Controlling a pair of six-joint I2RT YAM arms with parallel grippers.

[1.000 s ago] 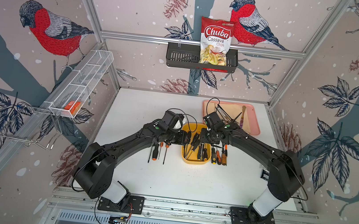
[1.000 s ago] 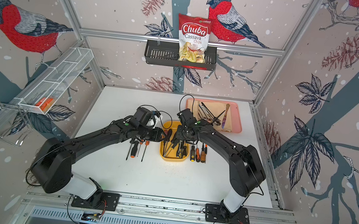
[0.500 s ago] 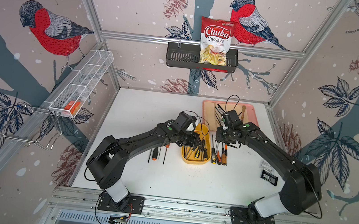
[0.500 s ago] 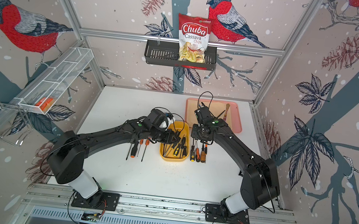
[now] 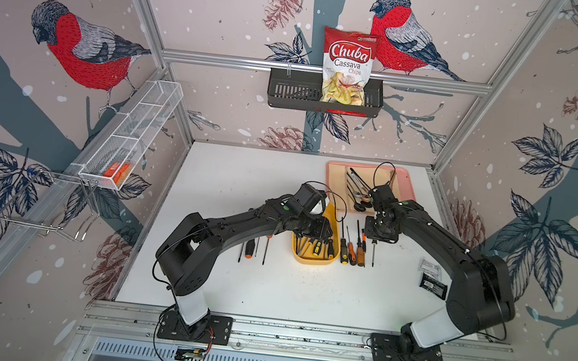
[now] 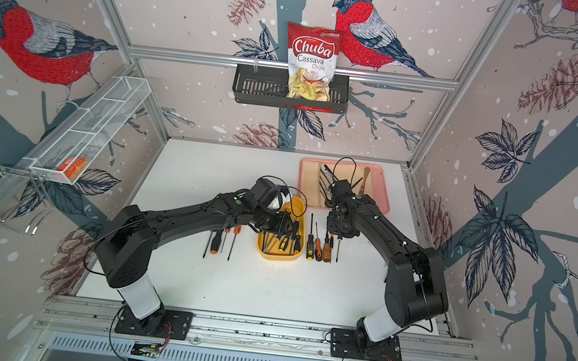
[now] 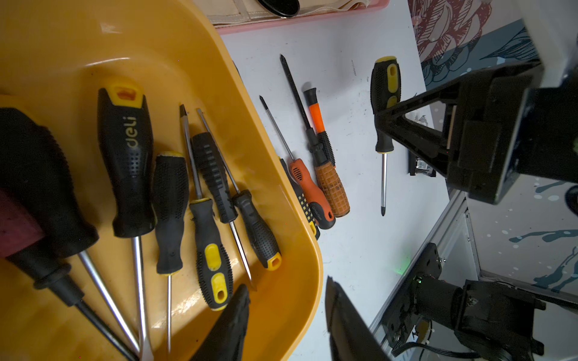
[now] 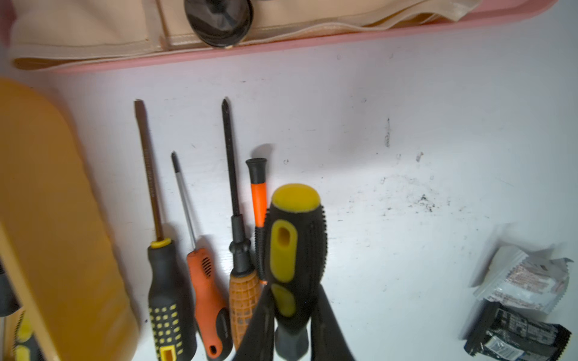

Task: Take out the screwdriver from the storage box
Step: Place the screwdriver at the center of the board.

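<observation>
The robot's right gripper carries on lowering the black-and-yellow screwdriver (image 5: pixel 373 253) beside the row (image 5: pixel 369 259) until it lies flat, as the screwdriver hangs over clear table, parallel to the laid-out row.
The yellow storage box (image 5: pixel 313 261) (image 6: pixel 276 256) sits mid-table with several black-and-yellow screwdrivers (image 7: pixel 125 156) lying in it. My left gripper (image 7: pixel 286 312) (image 5: pixel 315 228) hangs open over the box's edge, one finger above the inside and one above the table, holding nothing. My right gripper (image 8: pixel 292 300) (image 5: pixel 380 234) is shut on the handle of a black-and-yellow screwdriver (image 8: pixel 294 243) (image 7: pixel 384 103). It holds that screwdriver outside the box, over the table just right of the laid-out row, shaft (image 5: pixel 373 253) pointing toward the front.
Several screwdrivers (image 5: pixel 350 249) lie in a row right of the box, four more (image 5: pixel 253 248) to its left. A pink tray (image 5: pixel 407 181) with a cloth and utensils sits behind the right arm. Small packets (image 5: pixel 433 278) lie at the right. A black basket (image 5: pixel 283 90) holds a chips bag.
My right gripper has carried the black-and-yellow screwdriver from over the box to the right, beside the row on the table. My left gripper has moved right, over the box.
</observation>
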